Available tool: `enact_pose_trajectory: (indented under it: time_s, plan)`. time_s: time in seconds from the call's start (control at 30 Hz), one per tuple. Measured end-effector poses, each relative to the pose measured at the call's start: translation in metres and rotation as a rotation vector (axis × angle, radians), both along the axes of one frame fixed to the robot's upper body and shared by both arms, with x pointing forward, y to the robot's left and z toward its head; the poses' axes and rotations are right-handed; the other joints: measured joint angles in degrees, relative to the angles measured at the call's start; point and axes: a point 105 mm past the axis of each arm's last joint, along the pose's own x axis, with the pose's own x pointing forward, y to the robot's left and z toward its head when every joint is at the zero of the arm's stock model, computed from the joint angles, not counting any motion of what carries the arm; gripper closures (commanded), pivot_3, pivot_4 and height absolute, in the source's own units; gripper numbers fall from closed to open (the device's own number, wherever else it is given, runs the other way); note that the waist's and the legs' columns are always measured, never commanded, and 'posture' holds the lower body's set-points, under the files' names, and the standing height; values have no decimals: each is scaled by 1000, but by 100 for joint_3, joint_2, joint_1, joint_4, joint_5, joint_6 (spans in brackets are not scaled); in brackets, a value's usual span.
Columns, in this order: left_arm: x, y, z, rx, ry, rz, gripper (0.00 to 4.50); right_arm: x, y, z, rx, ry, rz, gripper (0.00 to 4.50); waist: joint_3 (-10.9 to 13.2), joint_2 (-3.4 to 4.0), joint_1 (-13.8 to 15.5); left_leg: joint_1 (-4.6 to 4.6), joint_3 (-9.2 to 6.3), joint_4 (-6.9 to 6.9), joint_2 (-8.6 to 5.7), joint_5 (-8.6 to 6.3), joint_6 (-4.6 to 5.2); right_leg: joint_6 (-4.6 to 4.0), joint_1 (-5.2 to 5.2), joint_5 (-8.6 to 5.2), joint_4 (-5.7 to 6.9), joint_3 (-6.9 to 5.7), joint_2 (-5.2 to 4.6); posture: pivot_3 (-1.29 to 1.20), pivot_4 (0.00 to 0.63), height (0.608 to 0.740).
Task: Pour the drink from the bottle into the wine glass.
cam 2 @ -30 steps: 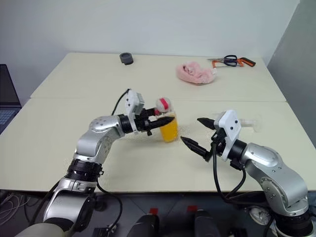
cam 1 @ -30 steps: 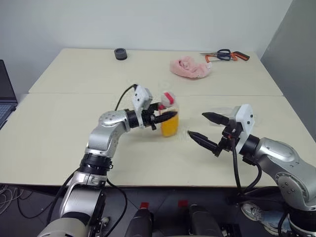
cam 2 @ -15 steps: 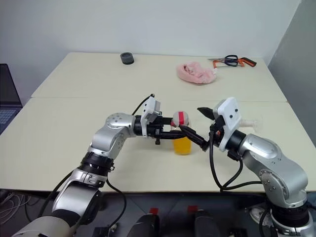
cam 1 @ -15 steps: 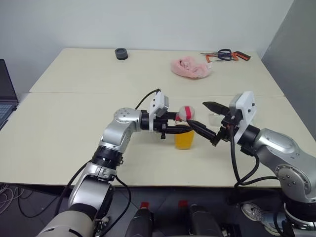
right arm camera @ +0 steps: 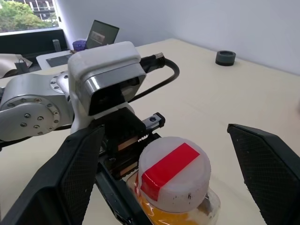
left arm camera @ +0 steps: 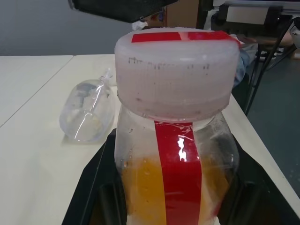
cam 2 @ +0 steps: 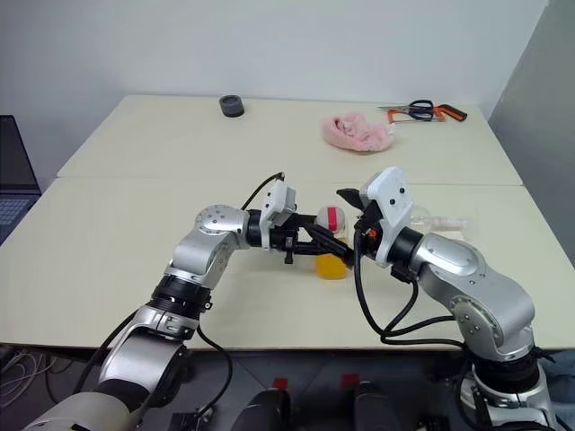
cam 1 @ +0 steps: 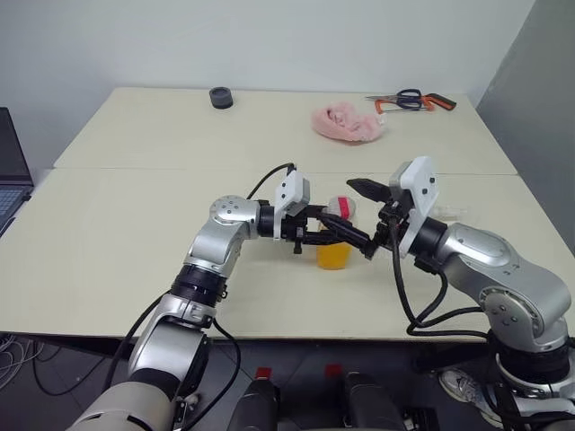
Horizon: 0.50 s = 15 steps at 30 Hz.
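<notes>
The round white cap fits snugly over the bottle's neck, so I expect it to twist on the spot and stay seated when I turn it.
The bottle stands upright near the table's middle, its lower half holding the orange drink. A red strip runs down its side and across the white cap. My left gripper is shut on the bottle's body from the left. My right gripper comes in from the right, open, with one black finger on each side of the cap and not touching it. The wine glass lies on its side on the table, beyond the right arm.
A pink cloth lies at the back of the table. Scissors and a small hacksaw sit at the back right corner, a black ring at the back left. A laptop shows at the left edge.
The left arm carried the bottle to the right, toward the table's middle. The right gripper moved left and up, and its open fingers now stand on either side of the cap.
</notes>
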Motion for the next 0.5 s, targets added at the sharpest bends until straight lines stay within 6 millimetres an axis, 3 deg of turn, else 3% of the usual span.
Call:
enact_pose_trajectory:
  time_s: [0.2, 0.3, 0.5]
  plan:
    - [1, -3, -1, -9, 5, 11, 2662, 7, -2, -5, -18, -4, -38, 0, 0, 0, 0, 0, -1, 0, 0, 0, 0, 0, 0, 0, 0, 0, 0, 0, 150, 740]
    - [1, -3, -1, -11, 7, 15, 2662, 8, -3, -8, -12, -1, -50, 599, 0, 0, -2, 0, 0, 0, 0, 0, 0, 0, 0, 0, 0, 0, 0, 0, 150, 740]
    - [4, -2, -1, -15, 10, 40, 2662, 7, -1, -10, 6, -8, -49, 2625, 0, 0, -1, 0, 0, 0, 0, 0, 0, 0, 0, 0, 0, 1, 0, 0, 150, 740]
